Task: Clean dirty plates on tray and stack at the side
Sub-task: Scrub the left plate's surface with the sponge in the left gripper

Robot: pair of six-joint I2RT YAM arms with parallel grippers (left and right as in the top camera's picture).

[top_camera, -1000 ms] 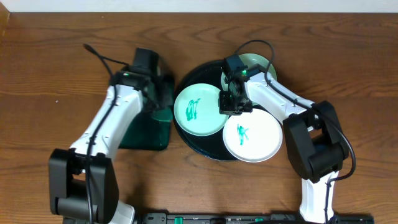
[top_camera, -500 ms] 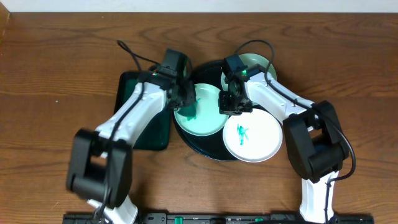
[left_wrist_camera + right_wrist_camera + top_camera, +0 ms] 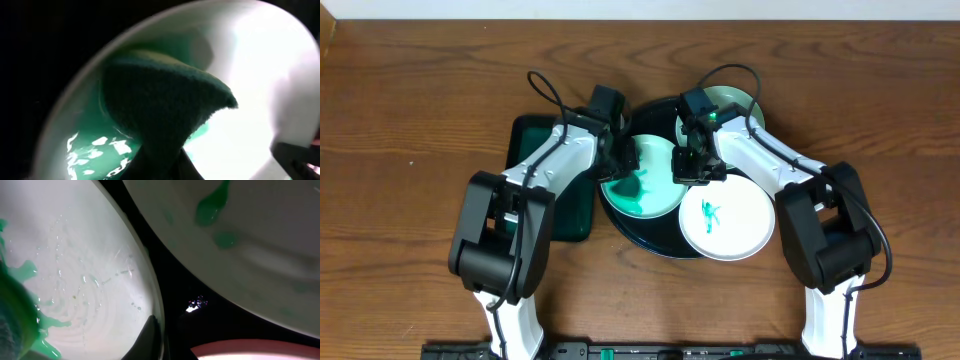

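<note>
Next, my left gripper wipes the sponge back toward the plate rim my right gripper holds [image 3: 669, 174], because the sponge is pressing close to one side of the smeared plate [image 3: 618, 188].
Three white plates lie on the black tray [image 3: 660, 240]. The left plate [image 3: 655, 190] is smeared teal. My left gripper [image 3: 619, 163] is shut on a dark green sponge [image 3: 160, 95] and presses it onto this plate [image 3: 260, 75] at its left side. My right gripper [image 3: 688, 167] is shut on the right rim of the same plate [image 3: 90, 280], with one finger [image 3: 150, 340] lying on the rim. The front right plate [image 3: 735, 225] has a teal smear. The back plate [image 3: 730, 102] is partly hidden by my right arm and shows in the right wrist view [image 3: 250, 245] with a green blot.
A rectangular dark green tray [image 3: 555, 195] lies left of the black tray, under my left arm. Brown wooden tabletop [image 3: 410, 150] surrounds both trays. Both arms cross over the black tray from either side.
My left arm has swung right from the green tray with the sponge onto the left plate. The plate's smear is now mostly in one patch under and around the sponge. My right gripper has stayed on the rim.
</note>
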